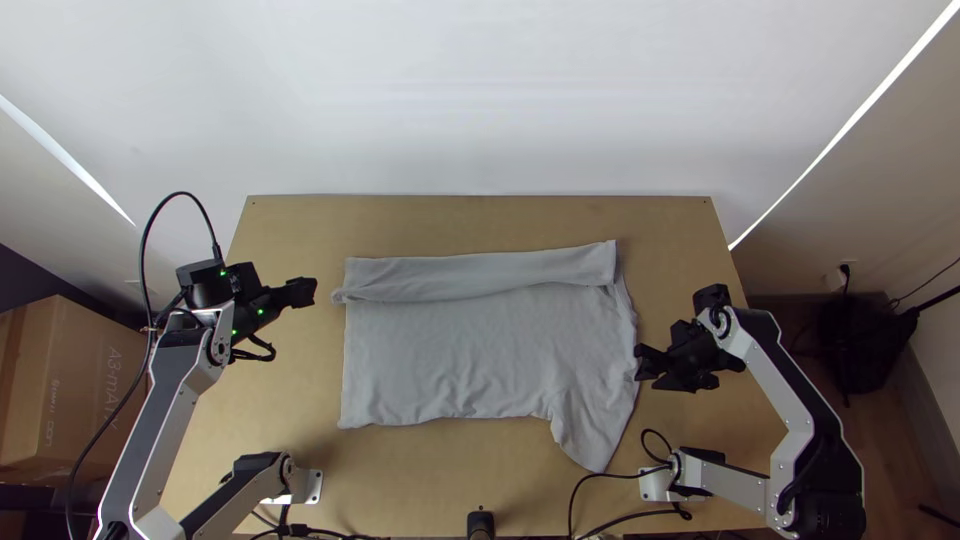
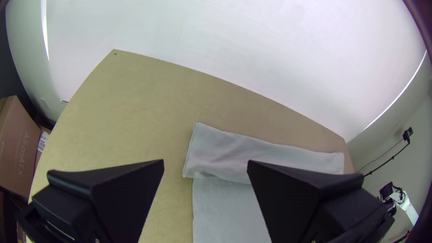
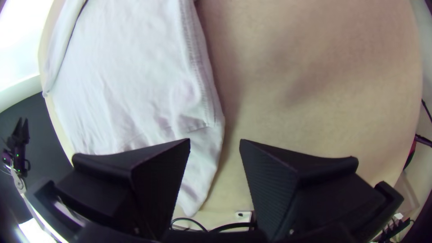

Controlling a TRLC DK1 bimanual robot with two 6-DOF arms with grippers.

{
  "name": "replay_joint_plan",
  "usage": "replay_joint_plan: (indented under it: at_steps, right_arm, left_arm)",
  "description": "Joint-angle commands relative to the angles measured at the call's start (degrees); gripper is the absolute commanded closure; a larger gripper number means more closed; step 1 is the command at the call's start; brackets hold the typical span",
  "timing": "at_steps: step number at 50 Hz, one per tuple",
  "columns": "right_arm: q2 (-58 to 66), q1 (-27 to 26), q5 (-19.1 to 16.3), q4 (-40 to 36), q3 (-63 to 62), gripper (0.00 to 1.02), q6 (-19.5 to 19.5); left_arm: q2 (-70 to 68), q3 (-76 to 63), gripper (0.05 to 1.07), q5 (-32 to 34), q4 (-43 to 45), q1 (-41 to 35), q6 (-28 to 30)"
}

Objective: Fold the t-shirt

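Note:
I see the sleeve [image 1: 588,437] poking out past the t-shirt's wavy near edge [image 1: 460,415]. The sleeve will come along and lie on top of the strip when I fold that edge over.
The light grey t-shirt [image 1: 450,355] lies on the table with its far part folded over in a long strip; a sleeve sticks out at the near right corner. My left gripper [image 1: 312,290] is left of the shirt's far left corner, apart from it. In the left wrist view my left gripper [image 2: 205,164] stands open, with the folded strip [image 2: 229,150] beyond. My right gripper [image 1: 640,364] is at the shirt's right edge. The right wrist view has my right gripper [image 3: 214,141] open, with the shirt [image 3: 135,72] below and nothing held between its fingers.
The wooden table [image 1: 480,222] has bare surface around the shirt, widest at the left and right. Black cables [image 1: 610,476] run along the near edge by the right arm's base, close to the sleeve's tip. Cardboard boxes [image 1: 80,390] stand off the table's left side.

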Motion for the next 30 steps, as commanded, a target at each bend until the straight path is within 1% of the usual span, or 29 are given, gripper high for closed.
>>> replay_joint_plan:
  at_steps: [1, 9, 12, 15, 18, 21, 23, 27, 30]
  right_arm:
    - [0.71, 1.43, -0.56, 1.37, -1.97, 0.51, -0.19]
    - [3.26, 2.31, -0.56, 4.36, -3.02, 0.51, -0.1]
    - [4.14, 2.66, -0.56, 5.15, -3.28, 0.54, -0.1]
    - [4.93, 3.01, -0.48, 5.94, -3.81, 0.6, -0.1]
    - [5.2, 3.89, -0.48, 6.11, -4.25, 0.72, -0.28]
    - [4.93, 4.59, -0.48, 6.2, -4.78, 0.88, -0.81]
    - [4.41, 5.3, -0.56, 6.2, -4.95, 0.99, -0.89]
    - [3.17, 5.74, -0.83, 6.11, -5.39, 1.0, -1.07]
    - [2.56, 5.74, -0.83, 6.03, -5.48, 1.0, -1.16]
  left_arm:
    - [-0.77, 1.75, 0.18, 0.7, -0.64, -0.25, -1.16]
    - [-1.12, 1.66, 0.18, 0.7, -1.34, -0.25, -1.07]
    - [-1.91, 1.57, 0.18, 0.7, -1.61, -0.25, -0.02]
    - [-2.44, 2.1, 0.18, 0.87, -3.98, -0.78, 1.83]
    - [-2.35, 3.42, 0.18, 0.96, -9.25, -2.19, 6.14]
    - [-2.35, 4.56, 0.18, 1.4, -14.79, -3.15, 11.23]
    - [-2.44, 5.17, 0.18, 1.66, -19.45, -4.47, 15.8]
    - [-2.71, 5.61, 0.18, 1.93, -28.85, -5.62, 24.33]
    - [-2.79, 5.61, 0.18, 1.75, -34.39, -6.49, 28.28]
